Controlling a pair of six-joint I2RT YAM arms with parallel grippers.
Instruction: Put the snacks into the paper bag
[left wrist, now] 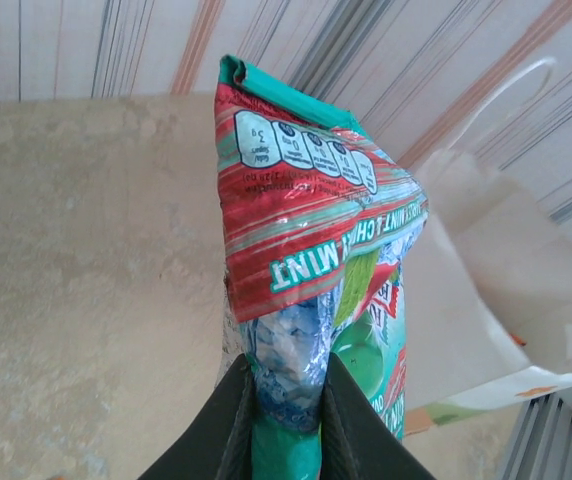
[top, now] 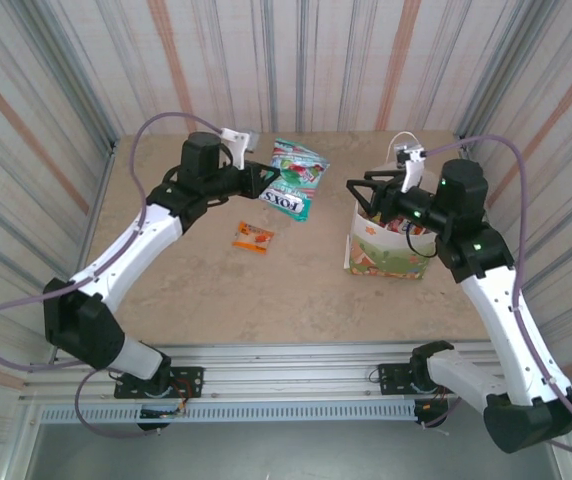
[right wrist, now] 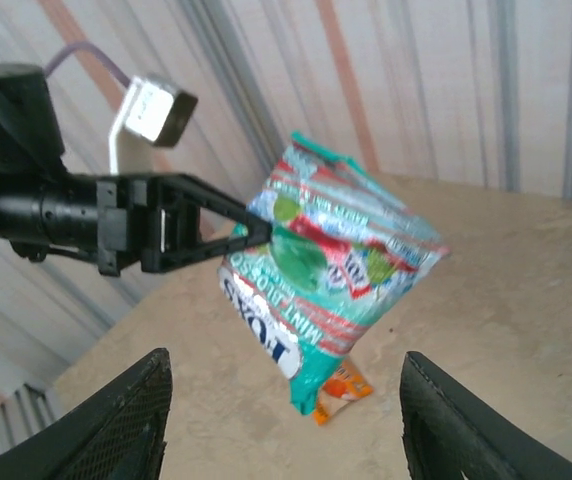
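The teal and red FOX'S packet (top: pixel 297 181) sticks out straight while held by one edge (top: pixel 274 178), so it will stick out from my right gripper when I carry it.
My left gripper (top: pixel 266 182) is shut on the edge of a teal and red FOX'S mint packet (top: pixel 296 178), holding it in the air above the table's far middle. Between the left fingers the crumpled packet (left wrist: pixel 306 230) stands upright in the gripper (left wrist: pixel 286 375). A small orange packet (top: pixel 253 237) lies flat on the table below it. The white paper bag (top: pixel 386 255) with floral print stands upright at the right, coloured packets showing in its mouth. My right gripper (top: pixel 361 190) hovers open over the bag's left edge, facing the held packet (right wrist: pixel 336 260).
Striped walls close in the table (top: pixel 216 290) on three sides. A metal rail (top: pixel 286 365) runs along the near edge. The right arm's wrist leans over the bag's top. From the right wrist, the left gripper (right wrist: pixel 256 232) and the orange packet (right wrist: pixel 341 385) lie ahead.
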